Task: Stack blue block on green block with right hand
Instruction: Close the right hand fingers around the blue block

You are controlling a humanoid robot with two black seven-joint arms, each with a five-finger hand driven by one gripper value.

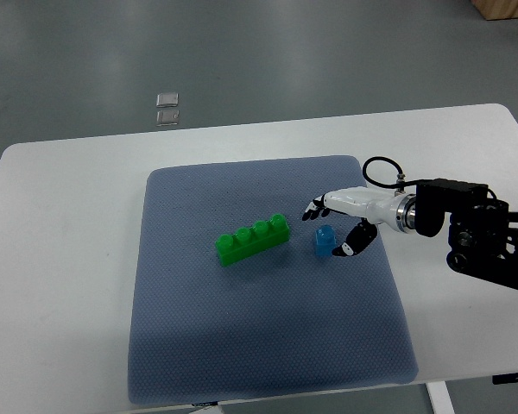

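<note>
The green block [253, 241] lies unbraced with open mat [252, 280] around it, so it will swivel slightly when I press the blue block onto its studs.
A long green block [253, 239] with a row of studs lies on the blue-grey mat [242, 345], slightly slanted, near the mat's middle. A small blue block [325, 241] stands just right of it, a short gap apart. My right hand [330, 229] reaches in from the right edge and hovers around the blue block, fingers spread above and behind it and the thumb [352, 243] low on its right side. The fingers do not close on the block. The left arm does not show.
The mat covers the middle of a white table [60, 224]. Grey floor lies beyond the far edge, with two small clear squares [167, 107] on it. The right arm's black forearm and cable [466, 228] sit over the table's right side.
</note>
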